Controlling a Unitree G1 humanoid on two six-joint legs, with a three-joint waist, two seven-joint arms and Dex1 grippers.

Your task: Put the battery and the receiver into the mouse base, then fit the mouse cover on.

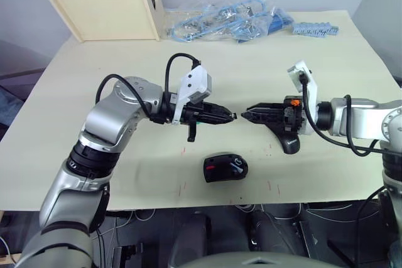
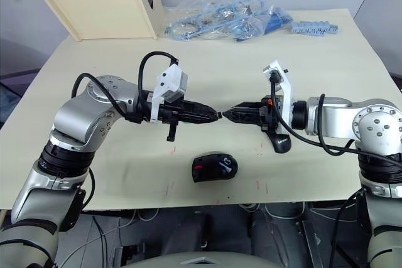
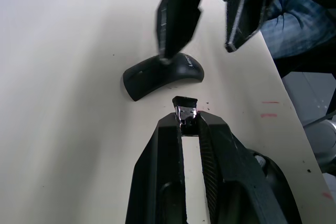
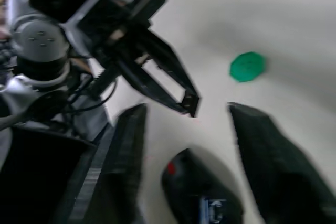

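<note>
I expect the receiver to settle in next to the blue battery when I push, because the mouse base shows an open bay beside the battery.
My left gripper is shut on the receiver, a tiny dark dongle with a metal plug standing out past the fingertips. It hangs above the table's middle. Tip to tip with it, my right gripper is open and holds nothing. The mouse cover, a smooth black shell, lies on the table under the right gripper. Nearer the front edge lies the mouse base, black with red inside. In the right wrist view a blue piece with pale marks, the battery, sits in the base.
A pale wooden box stands at the back left. A clear bag of blue parts and a loose blue strip lie at the back. A green octagonal disc rests on the table. Small red marks dot the front.
</note>
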